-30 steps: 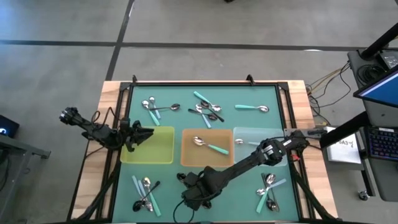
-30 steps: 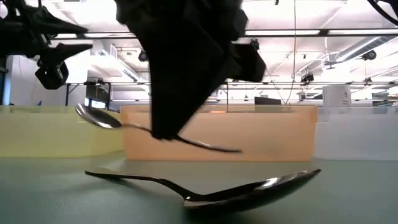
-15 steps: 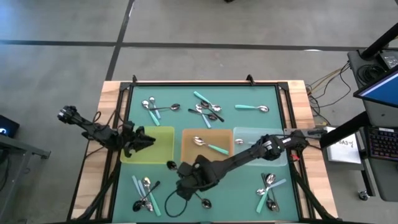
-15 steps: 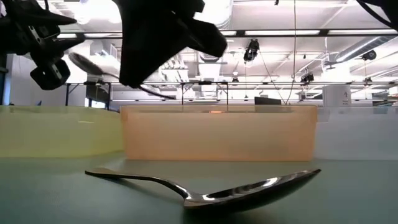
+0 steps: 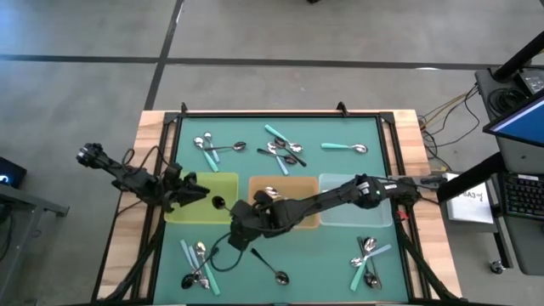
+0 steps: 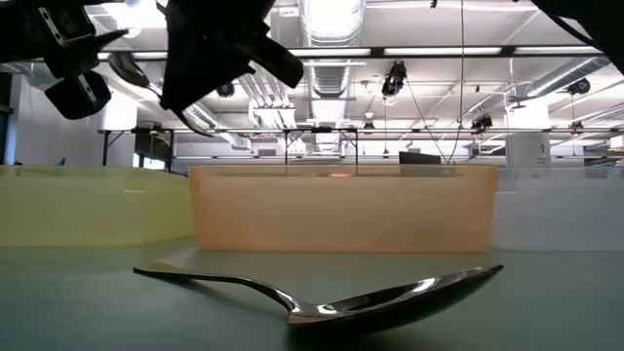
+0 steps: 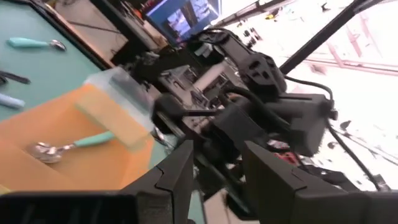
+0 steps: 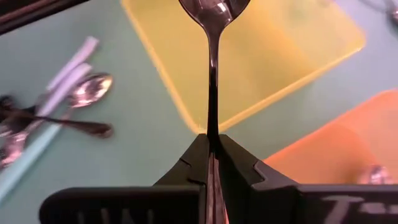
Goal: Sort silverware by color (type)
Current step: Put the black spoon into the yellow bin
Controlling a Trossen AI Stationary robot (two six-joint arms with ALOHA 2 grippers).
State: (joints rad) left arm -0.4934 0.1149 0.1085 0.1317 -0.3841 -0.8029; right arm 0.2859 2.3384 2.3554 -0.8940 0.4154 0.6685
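Observation:
The yellow tray (image 5: 202, 213) is next to the robot's left gripper and its right gripper reaches a long way across with the black spoon (image 5: 219, 203), so the left gripper should take the spoon first.
My right gripper (image 5: 231, 216) hangs over the near right corner of the yellow tray (image 5: 194, 212) and is shut on a black-handled spoon (image 8: 212, 74). The spoon's shiny bowl (image 5: 217, 203) is over the tray; the low view shows that bowl (image 6: 130, 69) held high above the table. My left gripper (image 5: 196, 189) waits open at the yellow tray's left edge, its fingers (image 7: 178, 175) touching nothing. A second black spoon (image 5: 276, 274) lies flat on the mat near the table's near edge. A teal-handled spoon (image 5: 289, 201) lies in the orange tray (image 5: 299, 223). My right gripper pinches the black spoon's handle (image 8: 210, 127) between its two fingers, which lie along the handle. The spoon sticks straight out beyond the fingertips (image 8: 194, 155), bowl end foremost. It is lifted clear, over the yellow tray.
A clear tray (image 5: 371, 219) sits right of the orange one. Loose spoons lie in clusters at the far middle (image 5: 280, 151), near left (image 5: 199, 263) and near right (image 5: 367, 259) of the green mat. A raised black frame (image 5: 280, 113) borders the mat.
My right gripper has risen from the mat near the table's near edge and swung toward the far left, carrying the black-handled spoon up and over the yellow tray. The other black spoon has stayed where it lay.

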